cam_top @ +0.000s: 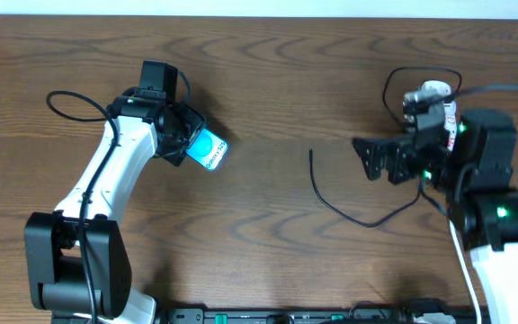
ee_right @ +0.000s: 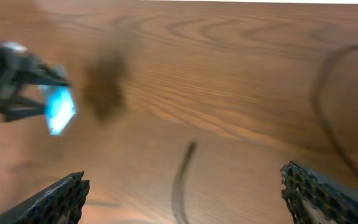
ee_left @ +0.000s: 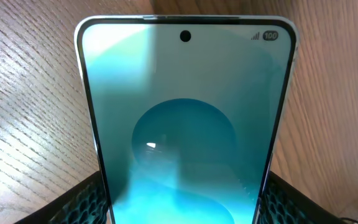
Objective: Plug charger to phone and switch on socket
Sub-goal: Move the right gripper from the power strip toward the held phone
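The phone's charging end faces my left gripper's palm, so next my right gripper takes the phone by its camera end before plugging in the charger cable.
My left gripper is shut on the phone, a turquoise-screened smartphone held tilted above the table at the left. In the left wrist view the phone fills the frame between the two fingers. The charger cable is thin and black and lies on the table, its tip pointing up at centre. My right gripper is open and empty, to the right of the tip. In the right wrist view the blurred cable lies between the open fingers. The socket is partly hidden behind the right arm.
The table is brown wood. The left arm reaches from the front left. The right arm stands at the right edge, with thick black cables looping behind it. A black rail runs along the front edge.
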Controlling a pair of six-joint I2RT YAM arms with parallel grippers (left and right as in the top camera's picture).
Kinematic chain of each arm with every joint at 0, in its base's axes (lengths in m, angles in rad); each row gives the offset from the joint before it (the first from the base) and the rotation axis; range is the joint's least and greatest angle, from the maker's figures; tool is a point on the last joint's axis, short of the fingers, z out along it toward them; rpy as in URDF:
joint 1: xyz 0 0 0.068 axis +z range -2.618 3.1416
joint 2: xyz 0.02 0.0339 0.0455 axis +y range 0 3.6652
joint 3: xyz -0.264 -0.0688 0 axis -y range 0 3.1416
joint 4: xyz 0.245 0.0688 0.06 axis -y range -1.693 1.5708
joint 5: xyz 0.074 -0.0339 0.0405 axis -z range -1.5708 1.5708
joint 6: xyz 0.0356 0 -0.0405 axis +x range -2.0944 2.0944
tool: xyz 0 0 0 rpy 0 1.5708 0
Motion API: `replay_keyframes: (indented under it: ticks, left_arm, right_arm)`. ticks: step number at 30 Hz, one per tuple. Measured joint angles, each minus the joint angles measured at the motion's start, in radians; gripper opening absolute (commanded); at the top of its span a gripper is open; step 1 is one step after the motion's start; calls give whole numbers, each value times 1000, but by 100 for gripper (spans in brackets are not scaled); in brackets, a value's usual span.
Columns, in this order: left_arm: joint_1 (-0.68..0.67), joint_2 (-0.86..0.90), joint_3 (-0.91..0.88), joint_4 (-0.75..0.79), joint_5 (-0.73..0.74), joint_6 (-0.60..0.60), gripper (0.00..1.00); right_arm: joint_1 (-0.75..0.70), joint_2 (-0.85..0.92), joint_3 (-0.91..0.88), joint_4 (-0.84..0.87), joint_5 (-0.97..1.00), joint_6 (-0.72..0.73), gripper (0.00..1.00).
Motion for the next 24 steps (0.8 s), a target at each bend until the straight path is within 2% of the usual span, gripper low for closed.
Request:
replay_keyframes:
  ticks: [3,11,19,24]
  left_arm:
    - [0,0,0,0,0,0,7]
    - [0,0,0,8,0,0,7]
    - [0,0,0,12,0,0,7]
    - [0,0,0,12,1,-7,7]
  right_arm:
    - [0,27,6,4,-70,22,99]
    - [0,40,6,6,-135,241,99]
    - [1,62,6,-19,-43,416,99]
    - [2,147,7,-35,36,531,88]
